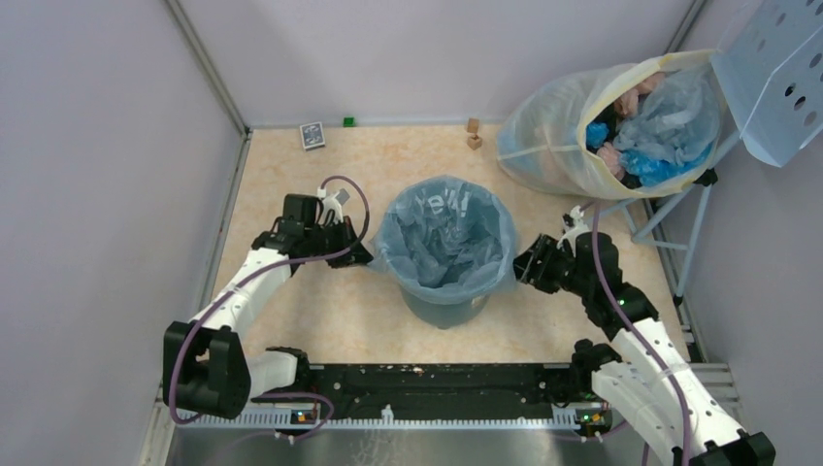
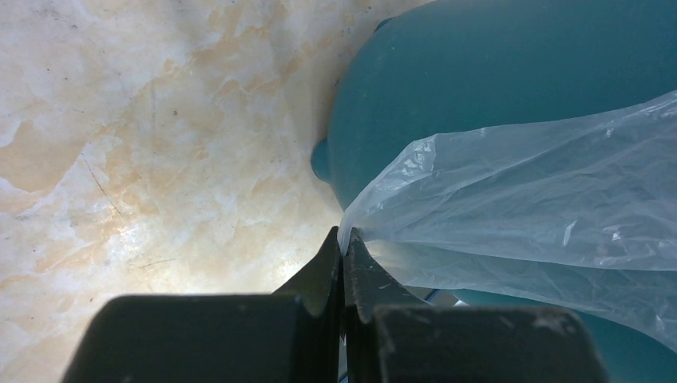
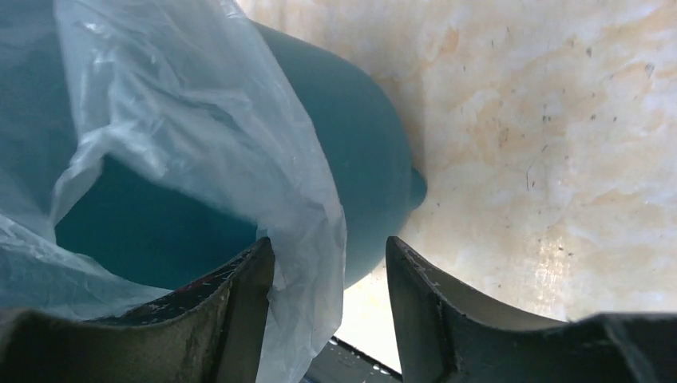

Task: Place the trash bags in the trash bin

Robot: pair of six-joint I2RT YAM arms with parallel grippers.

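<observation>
The trash bag is bunched up inside the bin (image 1: 450, 247). My left gripper should hold the bag's edge (image 1: 380, 261) while my right gripper goes in and pushes the bag's folds down.
The dark-teal trash bin (image 1: 446, 309) stands in the middle of the table. The pale-blue translucent trash bag (image 1: 446, 233) lines it, its mouth spread open over the rim, white lettering at the far side. My left gripper (image 1: 361, 254) is at the bin's left and is shut on the bag's edge (image 2: 447, 199), beside the bin's wall (image 2: 479, 72). My right gripper (image 1: 521, 267) is at the bin's right rim, open. A fold of the bag (image 3: 311, 263) hangs between its fingers, against the left finger (image 3: 239, 295). The bin's side (image 3: 359, 159) shows behind.
A big yellowish sack (image 1: 602, 121) stuffed with blue and pink bags lies at the back right, under a perforated pale-blue panel (image 1: 776, 78) on a metal stand. A card box (image 1: 312, 135), a green cube (image 1: 348, 121) and wooden blocks (image 1: 474, 133) sit by the back wall.
</observation>
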